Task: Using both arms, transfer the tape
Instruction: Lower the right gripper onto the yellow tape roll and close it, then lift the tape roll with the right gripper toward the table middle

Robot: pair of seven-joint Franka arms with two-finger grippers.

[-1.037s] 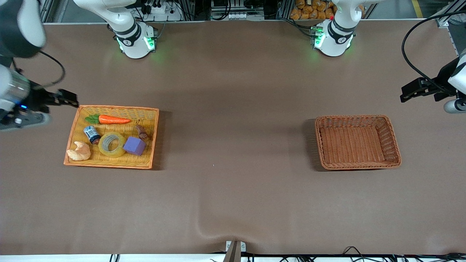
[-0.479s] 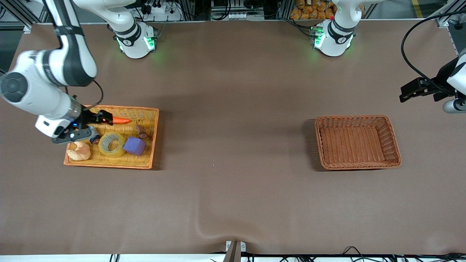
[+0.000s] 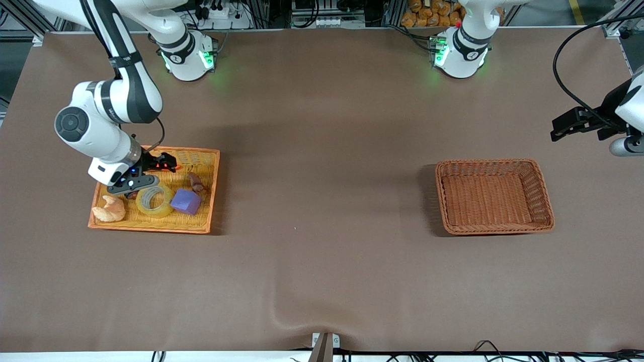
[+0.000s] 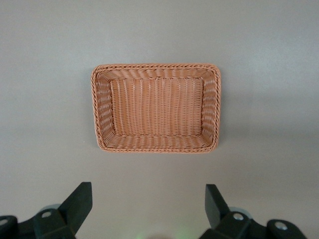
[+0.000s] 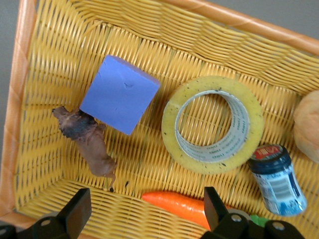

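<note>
The tape (image 3: 154,212) should come loose when I lift it and the small jar should stay lying, because the jar's lid (image 5: 267,153) is only next to the tape's rim.
The tape (image 3: 154,200), a yellowish translucent roll with a pale grey core, lies flat in the yellow tray (image 3: 201,161) beside a purple cube (image 3: 185,201). My right gripper (image 3: 169,164) hangs open and empty over the tray's carrot, apart from the tape. In the right wrist view the tape (image 5: 213,123) lies between the cube (image 5: 119,93) and a small jar (image 5: 276,179), with my open right gripper (image 5: 144,213) over the carrot (image 5: 179,205). My left gripper (image 3: 556,129) waits open and empty above the table at the left arm's end; it also shows in the left wrist view (image 4: 147,203).
The tray also holds a croissant (image 3: 109,209) and a brown toy animal (image 3: 196,182). An empty brown wicker basket (image 3: 495,229) stands toward the left arm's end and shows in the left wrist view (image 4: 99,109). A wrinkle in the table cover (image 3: 282,311) lies near the front edge.
My right arm has lowered its gripper over the tray above the carrot. The left arm has hardly moved.
</note>
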